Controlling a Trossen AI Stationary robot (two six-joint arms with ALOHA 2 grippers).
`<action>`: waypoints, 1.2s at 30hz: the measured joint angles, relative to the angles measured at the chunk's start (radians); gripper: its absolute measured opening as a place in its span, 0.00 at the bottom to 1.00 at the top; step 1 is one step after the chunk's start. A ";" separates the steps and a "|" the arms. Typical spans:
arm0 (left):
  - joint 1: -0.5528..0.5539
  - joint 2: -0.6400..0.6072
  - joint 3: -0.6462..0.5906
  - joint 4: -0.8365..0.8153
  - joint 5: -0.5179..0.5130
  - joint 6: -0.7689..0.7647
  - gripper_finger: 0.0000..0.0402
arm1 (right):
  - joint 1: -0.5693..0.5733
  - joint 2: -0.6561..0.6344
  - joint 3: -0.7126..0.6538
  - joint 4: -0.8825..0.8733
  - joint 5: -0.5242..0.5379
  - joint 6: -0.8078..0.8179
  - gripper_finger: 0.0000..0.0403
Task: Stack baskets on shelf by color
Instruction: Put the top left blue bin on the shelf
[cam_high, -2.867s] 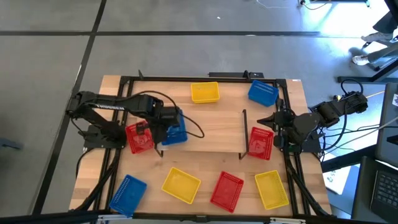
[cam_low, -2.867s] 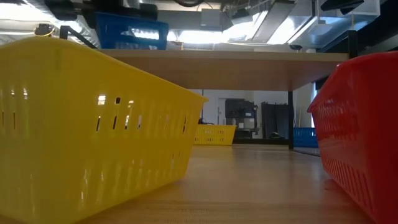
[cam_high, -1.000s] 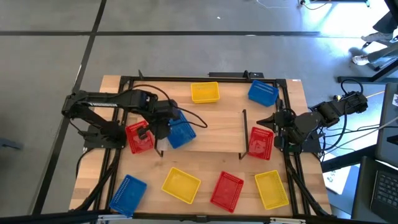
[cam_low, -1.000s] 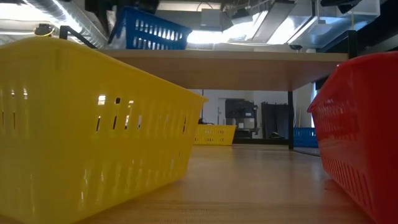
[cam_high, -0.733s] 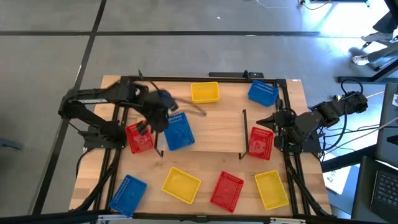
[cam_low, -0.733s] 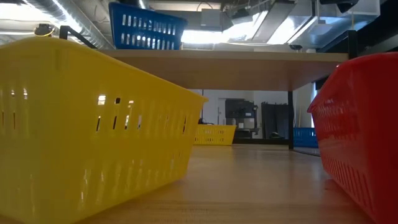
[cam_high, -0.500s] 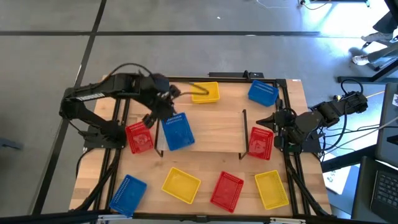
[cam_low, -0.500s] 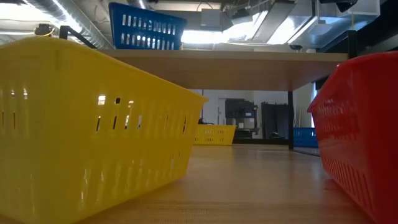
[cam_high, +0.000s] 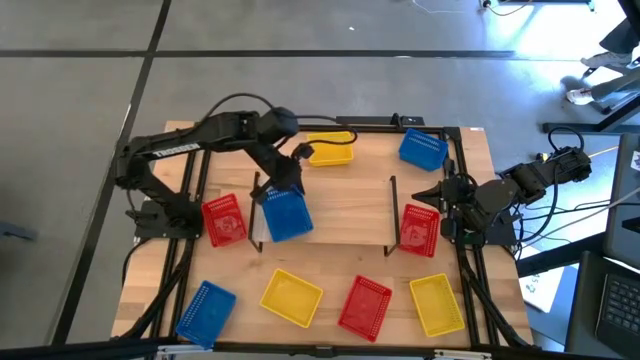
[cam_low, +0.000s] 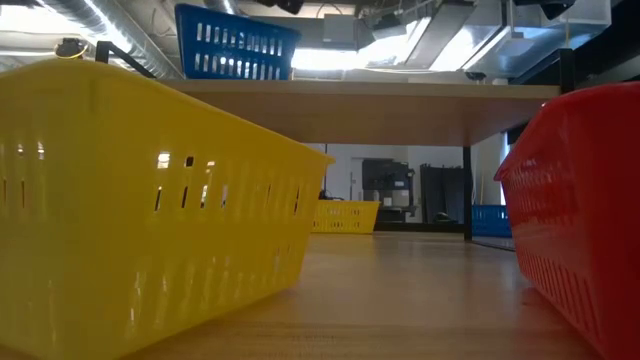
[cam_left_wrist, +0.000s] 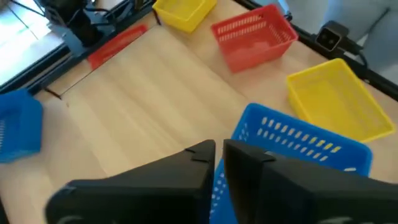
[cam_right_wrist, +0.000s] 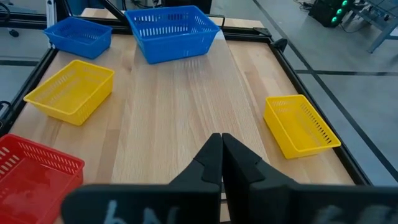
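Note:
The blue basket (cam_high: 288, 215) sits crooked near the end of the shelf, so my left gripper should move away and my right gripper should push the basket's inner side (cam_high: 307, 211) straight.
The shelf (cam_high: 340, 205) is a light-wood board on black legs at the middle of the table; its underside (cam_low: 400, 100) shows in the low view. One blue basket (cam_high: 283, 213) (cam_low: 237, 42) (cam_right_wrist: 173, 31) rests by its bottom on the shelf's left end. My left gripper (cam_high: 284, 184) (cam_left_wrist: 219, 149) hangs above that basket's far end (cam_left_wrist: 298, 140), touching nothing, with only a narrow gap between its fingers. My right gripper (cam_high: 431, 192) (cam_right_wrist: 222, 140) is shut and waits at the table's right side, just above a red basket (cam_high: 418, 228).
On the table lie a red basket (cam_high: 224, 220) left of the shelf, a yellow (cam_high: 330, 148) and a blue basket (cam_high: 422, 148) at the far edge, and along the near edge a blue (cam_high: 205, 308), yellow (cam_high: 291, 296), red (cam_high: 364, 304) and yellow one (cam_high: 437, 303).
My left gripper has come off the blue basket, risen and swung toward the table's far edge, its arm now arching over the far left corner. The blue basket has turned from more slanted to nearly square with the shelf and stays on its left end.

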 joint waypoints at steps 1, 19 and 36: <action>0.000 0.001 0.000 -0.003 -0.002 -0.002 0.02 | 0.000 0.000 0.000 0.000 0.000 0.000 0.00; -0.068 -0.006 0.000 0.011 -0.343 -0.657 0.00 | -0.004 0.000 0.000 0.384 0.003 0.010 0.00; -0.419 -0.148 0.004 -0.197 -0.720 -1.187 0.00 | -0.128 0.460 0.457 0.041 -0.114 0.122 0.00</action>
